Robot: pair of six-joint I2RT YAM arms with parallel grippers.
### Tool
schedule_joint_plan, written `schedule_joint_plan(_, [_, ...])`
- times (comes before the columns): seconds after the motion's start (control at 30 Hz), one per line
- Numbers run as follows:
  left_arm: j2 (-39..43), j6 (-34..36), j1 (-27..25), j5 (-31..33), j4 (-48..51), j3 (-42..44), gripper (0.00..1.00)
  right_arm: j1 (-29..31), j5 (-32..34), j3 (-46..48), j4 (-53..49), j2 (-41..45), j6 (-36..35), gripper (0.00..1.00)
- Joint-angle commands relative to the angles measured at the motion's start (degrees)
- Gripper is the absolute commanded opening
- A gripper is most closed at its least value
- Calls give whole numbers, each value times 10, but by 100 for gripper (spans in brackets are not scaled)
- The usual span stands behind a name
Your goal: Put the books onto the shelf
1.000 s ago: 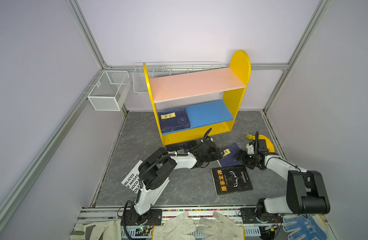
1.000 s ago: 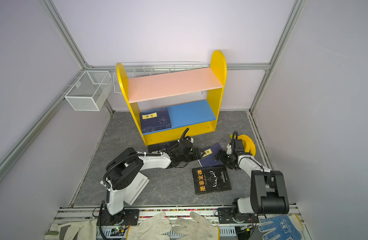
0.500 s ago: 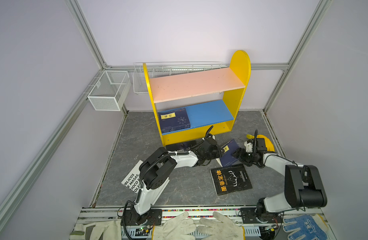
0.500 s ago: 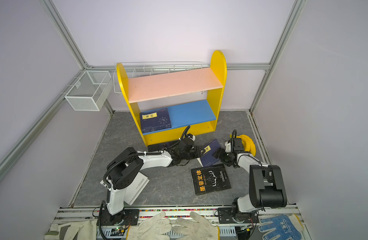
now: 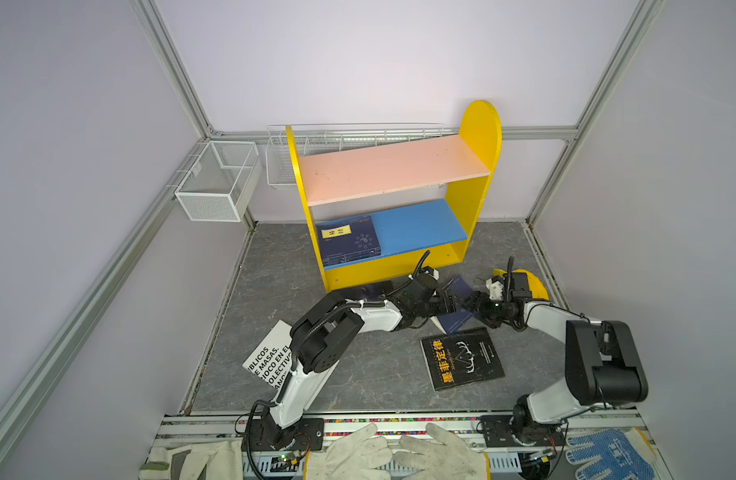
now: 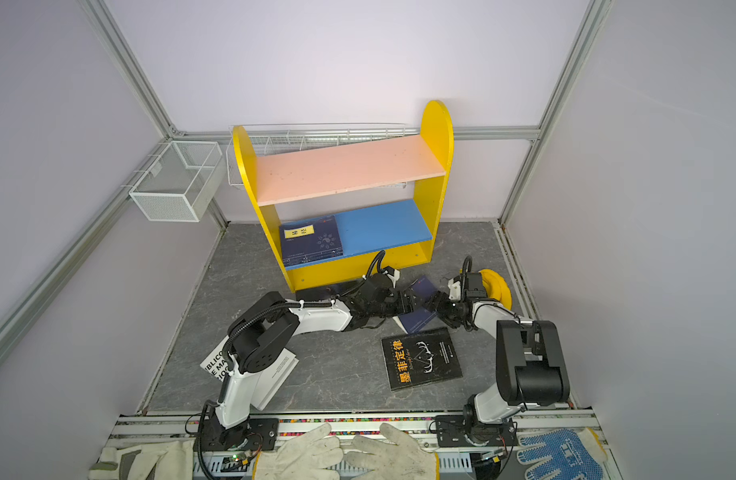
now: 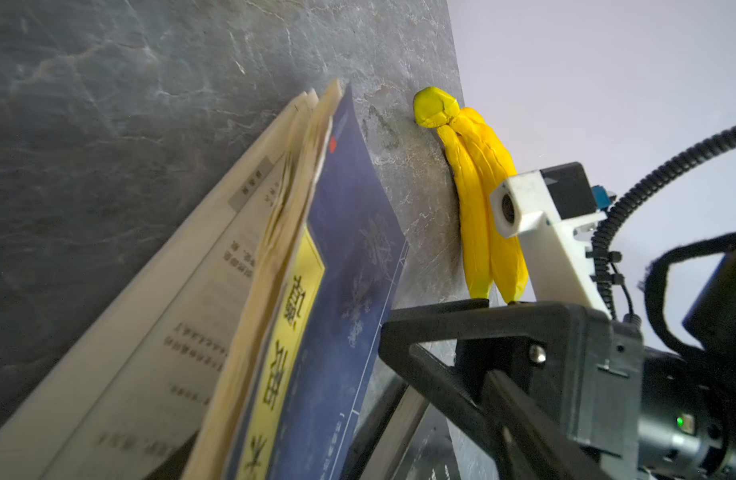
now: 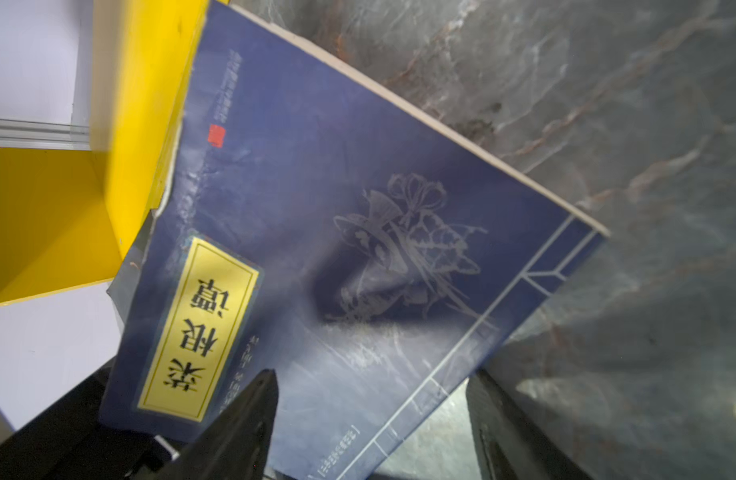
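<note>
The navy book is wide open at its fanned pages, so next my left gripper pinches the raised cover while my right gripper takes the book's spine.
A thin navy book with a yellow label stands tilted on the floor in front of the shelf, its pages fanned. My left gripper is at its left side, jaws apart; one finger lies beside the cover. From the right, my open right gripper straddles the book's lower corner without clamping it. More navy books lie on the blue lower board. A black book and a white book lie on the floor. Another dark book is under my left arm.
A yellow toy banana lies on the floor behind my right wrist. White wire baskets hang on the back and left walls. Work gloves lie on the front rail. The pink upper board is bare.
The navy book has been tipped up from the floor and now stands between the two grippers. My left jaws have widened. The right gripper has moved in to the left.
</note>
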State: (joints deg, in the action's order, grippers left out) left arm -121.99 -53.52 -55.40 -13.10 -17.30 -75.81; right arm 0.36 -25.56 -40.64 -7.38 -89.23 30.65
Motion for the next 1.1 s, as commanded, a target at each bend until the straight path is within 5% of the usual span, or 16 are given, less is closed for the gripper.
schedule_joint_plan(0.0, [-9,3,-2,-18,-9,-25,82,0,0,4,-11,-29,8,75])
schedule_joint_plan(0.27, [41,33,1,12,22,6,76,0,2,-1,-12,-38,7,69])
schedule_joint_plan(0.87, [60,33,2,77,75,7,18,-1,-11,-12,-23,-3,10,61])
schedule_joint_plan(1.0, [67,54,4,69,97,-3,1,-3,-4,-13,-18,36,-1,74])
schedule_joint_plan(1.07, [71,62,11,53,104,-9,0,-5,-8,-16,-13,63,-10,81])
